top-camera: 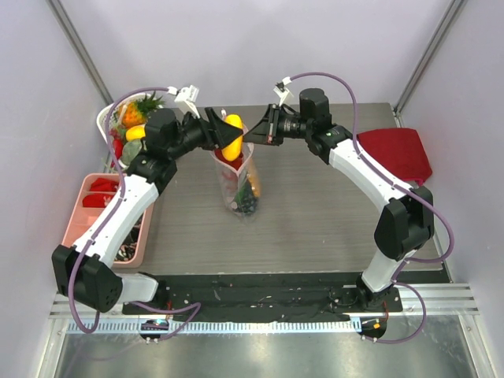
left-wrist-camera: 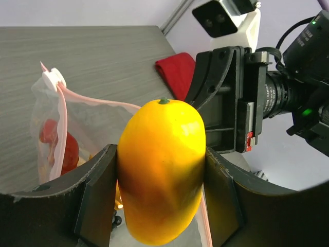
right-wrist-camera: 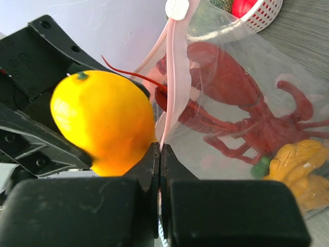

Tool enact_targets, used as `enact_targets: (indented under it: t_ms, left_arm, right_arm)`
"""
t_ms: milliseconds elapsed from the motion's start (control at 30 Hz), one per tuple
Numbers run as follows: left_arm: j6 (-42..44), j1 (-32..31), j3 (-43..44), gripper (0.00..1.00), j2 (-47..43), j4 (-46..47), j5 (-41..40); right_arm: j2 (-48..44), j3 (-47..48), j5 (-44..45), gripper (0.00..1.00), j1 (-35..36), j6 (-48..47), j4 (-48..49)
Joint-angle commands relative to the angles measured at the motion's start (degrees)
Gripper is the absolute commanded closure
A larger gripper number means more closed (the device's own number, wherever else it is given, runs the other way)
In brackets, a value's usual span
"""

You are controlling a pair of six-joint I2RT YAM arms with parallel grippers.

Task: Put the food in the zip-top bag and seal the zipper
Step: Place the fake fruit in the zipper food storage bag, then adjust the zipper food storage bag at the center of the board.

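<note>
I should drop the fruit in with my left gripper while my right gripper holds the bag's zipper strip (right-wrist-camera: 176,87). My left gripper should then take that zipper strip before my right gripper pulls the zipper's slider (left-wrist-camera: 54,78).
My left gripper (top-camera: 230,138) is shut on a yellow-orange toy fruit (left-wrist-camera: 162,164), one piece of the food, and holds it just above the mouth of the zip-top bag (top-camera: 239,187). The clear bag stands upright at mid-table, held up by its top edge. My right gripper (right-wrist-camera: 160,154) is shut on the pink zipper (right-wrist-camera: 172,87) strip at that edge, right beside the fruit (right-wrist-camera: 103,121). Inside the bag lie the red lobster (right-wrist-camera: 231,103), a yellow piece (right-wrist-camera: 300,167) and some dark pieces. A white slider (left-wrist-camera: 53,78) sits at one end of the zipper.
A white basket (top-camera: 105,120) with more toy food stands at the back left. A pink compartment tray (top-camera: 79,216) lies along the left edge. A red cloth (top-camera: 398,153) rests at the right side of the table.
</note>
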Motion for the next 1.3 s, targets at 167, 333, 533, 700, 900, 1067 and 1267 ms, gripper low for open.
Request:
enact_targets:
  t_ms: [167,333,533,700,900,1067,1267]
  left_arm:
    - [4.5,-0.5,4.1,0.33,-3.5,-10.5,1.2]
    - [7.4,2.0,9.0,0.12,-5.9,-16.7,-0.3]
    - [11.8,6.4,14.5,0.14,-3.1,-27.4,-4.9]
    - [15.8,6.1,15.9,0.25,-0.1,-33.0,1.8]
    - [19.0,5.6,18.5,0.41,3.6,-33.7,0.3]
    - [20.8,4.2,21.3,0.80,7.4,-36.3,4.7]
    - [26.7,2.1,28.1,1.00,14.1,-42.4,8.3]
  right_arm:
    - [-5.2,-1.7,0.2,0.99,-0.2,-2.1,2.2]
    - [-6.6,-3.4,0.0,0.99,-0.2,-3.1,2.2]
    - [-8.3,-4.8,0.0,0.99,-0.2,-3.6,3.1]
    - [-9.9,-6.7,-0.2,0.99,-0.1,-2.9,5.3]
    - [-11.3,-7.4,-0.2,0.99,2.0,-1.7,5.6]
    - [-12.6,-8.4,1.4,0.99,5.1,-1.2,8.0]
    - [-14.6,-12.2,3.5,0.99,7.0,-0.5,9.8]
